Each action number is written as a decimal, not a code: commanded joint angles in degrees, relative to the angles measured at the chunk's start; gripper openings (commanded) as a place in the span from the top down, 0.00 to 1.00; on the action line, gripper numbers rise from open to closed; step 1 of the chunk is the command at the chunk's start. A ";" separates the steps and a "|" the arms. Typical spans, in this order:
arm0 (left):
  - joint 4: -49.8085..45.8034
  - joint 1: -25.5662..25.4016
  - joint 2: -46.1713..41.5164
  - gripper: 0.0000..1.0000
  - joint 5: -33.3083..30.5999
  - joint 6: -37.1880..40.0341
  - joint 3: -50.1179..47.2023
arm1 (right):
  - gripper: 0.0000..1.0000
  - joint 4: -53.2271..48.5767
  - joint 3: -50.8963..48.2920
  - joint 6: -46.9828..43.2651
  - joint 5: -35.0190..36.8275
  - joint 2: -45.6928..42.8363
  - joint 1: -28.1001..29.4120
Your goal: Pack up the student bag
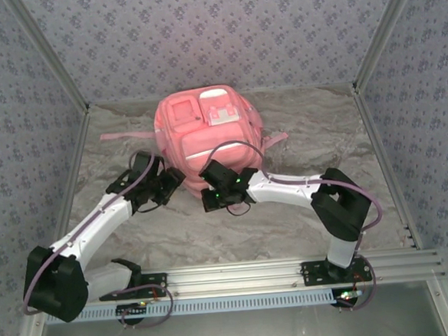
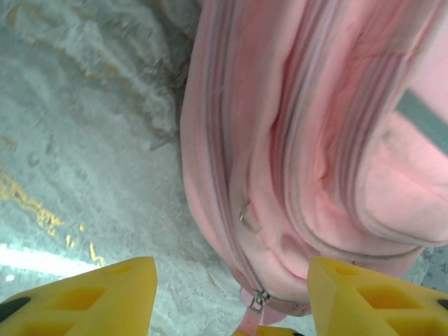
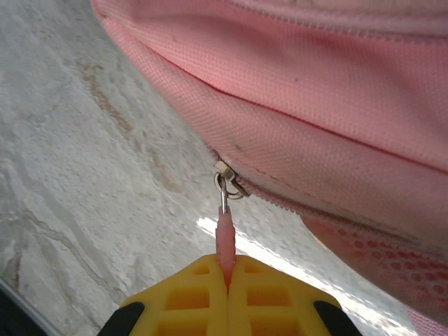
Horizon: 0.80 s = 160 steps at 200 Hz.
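The bag lies unheld while my right gripper has the zipper pull (image 3: 225,239), so my left gripper should clamp the bag's near corner (image 1: 194,188) to keep the bag steady for the zipper.
The student bag (image 1: 206,131) is a pink backpack lying flat at the middle back of the table, front pockets up. My left gripper (image 1: 173,184) is at its near-left corner, open. In the left wrist view its yellow fingers (image 2: 98,297) stand well apart beside the bag (image 2: 301,140). A metal zipper slider (image 2: 259,299) with a pink pull shows between them, the pull held by my right gripper. My right gripper (image 1: 210,193) is at the bag's near edge, shut on a pink zipper pull tab (image 3: 225,238). That tab is attached to a slider (image 3: 227,178) on the bag's seam (image 3: 315,91).
The table top (image 1: 274,226) is marbled grey. Patterned walls close in the left, back and right sides. Pink straps trail out left (image 1: 118,135) and right (image 1: 276,139) of the bag. An aluminium rail (image 1: 254,273) with both arm bases runs along the near edge.
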 commanded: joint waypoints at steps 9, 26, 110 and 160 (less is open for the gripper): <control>0.41 -0.85 1.46 0.42 1.24 -6.44 -0.45 | 1.00 0.96 2.18 0.81 -1.29 0.89 0.65; 3.21 -1.42 4.05 0.43 1.69 -7.36 0.16 | 1.00 0.98 1.50 0.71 -0.90 0.57 0.75; 7.73 -3.49 11.71 0.82 -1.30 -6.24 3.08 | 1.00 -0.79 0.33 -0.59 2.59 -1.26 1.19; 4.36 -1.19 9.30 1.00 -3.85 -1.92 4.21 | 1.00 -6.48 -3.14 -2.69 7.59 -4.38 1.21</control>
